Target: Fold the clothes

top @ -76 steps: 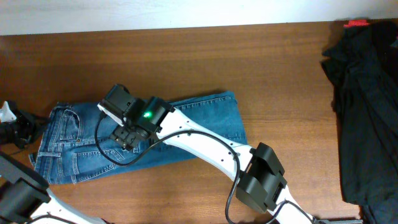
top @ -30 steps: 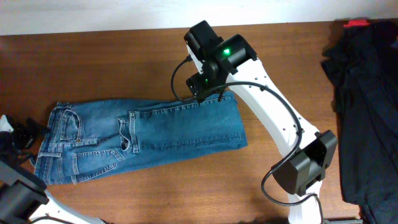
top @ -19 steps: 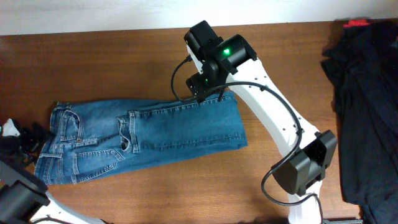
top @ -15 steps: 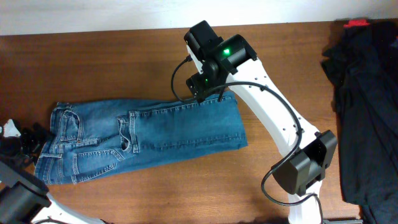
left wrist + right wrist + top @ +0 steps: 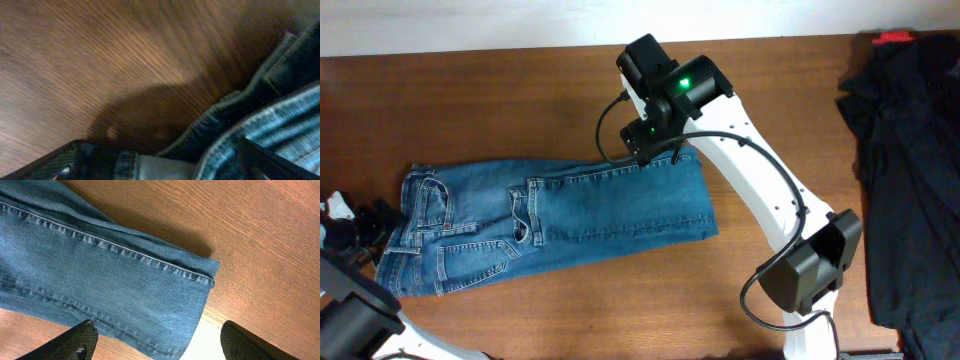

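The waistband's upper edge (image 5: 220, 139) sits off-center between my left gripper's open fingers, so I need to move and tip the gripper to center that edge (image 5: 402, 215) before closing.
The clothes, a pair of blue jeans (image 5: 600, 210), lie flat and folded lengthwise across the table, waistband at the left and legs folded back at the right, with the hems near the middle. My right gripper (image 5: 645, 150) hovers open over the far edge near the folded end; in its wrist view both fingers (image 5: 75, 342) straddle a corner of the jeans' folded end (image 5: 100, 275) without touching. My left gripper (image 5: 382, 222) sits low at the waistband end, open. In the left wrist view the waistband (image 5: 280, 120) reaches in between the wide-set fingers (image 5: 70, 160).
A heap of dark garments (image 5: 910, 170) fills the table's right side, with a red object (image 5: 893, 38) at its far corner. The right arm's base (image 5: 810, 270) stands near the front edge. Bare wood (image 5: 470, 100) lies behind the jeans.
The right arm swung from the middle of the jeans to the far edge near the folded end, then held still. The left gripper has crept right toward the waistband.
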Controlling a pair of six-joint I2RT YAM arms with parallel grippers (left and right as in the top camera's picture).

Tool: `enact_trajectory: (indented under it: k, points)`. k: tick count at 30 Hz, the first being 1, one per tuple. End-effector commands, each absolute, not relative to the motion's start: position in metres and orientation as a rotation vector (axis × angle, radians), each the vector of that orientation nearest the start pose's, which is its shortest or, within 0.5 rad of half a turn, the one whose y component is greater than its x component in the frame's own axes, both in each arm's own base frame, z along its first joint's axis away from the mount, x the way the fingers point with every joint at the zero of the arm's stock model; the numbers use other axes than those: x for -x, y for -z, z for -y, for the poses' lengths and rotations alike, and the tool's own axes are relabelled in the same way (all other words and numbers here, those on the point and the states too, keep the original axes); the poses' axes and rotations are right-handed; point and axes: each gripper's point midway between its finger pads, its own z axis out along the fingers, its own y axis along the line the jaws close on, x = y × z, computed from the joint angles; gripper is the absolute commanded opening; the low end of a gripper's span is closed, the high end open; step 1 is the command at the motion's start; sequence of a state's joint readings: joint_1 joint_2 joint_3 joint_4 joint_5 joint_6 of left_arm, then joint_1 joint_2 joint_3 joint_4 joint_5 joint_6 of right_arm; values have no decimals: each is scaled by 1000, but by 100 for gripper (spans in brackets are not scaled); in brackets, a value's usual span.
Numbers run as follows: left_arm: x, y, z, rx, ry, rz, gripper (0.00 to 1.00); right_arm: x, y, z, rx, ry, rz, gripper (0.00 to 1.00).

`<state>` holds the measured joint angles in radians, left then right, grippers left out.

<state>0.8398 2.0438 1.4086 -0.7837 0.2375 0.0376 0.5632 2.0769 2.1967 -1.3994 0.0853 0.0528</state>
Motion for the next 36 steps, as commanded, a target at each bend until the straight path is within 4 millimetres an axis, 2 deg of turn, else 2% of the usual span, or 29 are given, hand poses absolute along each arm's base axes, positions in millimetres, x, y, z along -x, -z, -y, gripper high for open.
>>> enact_trajectory:
  k: [1,9,17,24,36]
  points:
    - [-262,17,-294,1284,2,-2769,99,-393,-207,-231,682,-30,-2735,84]
    - [-266,17,-294,1280,17,-2753,99,-393,-207,-231,681,-31,-2734,84]
    - [-309,4,-250,1048,490,-2636,99,-393,-207,-231,681,-31,-2734,84]
    - [-310,11,-232,1038,608,-2600,99,-393,-207,-231,681,-31,-2734,83]
    - [-313,7,-220,1035,705,-2572,98,-393,-207,-231,681,-30,-2735,84]
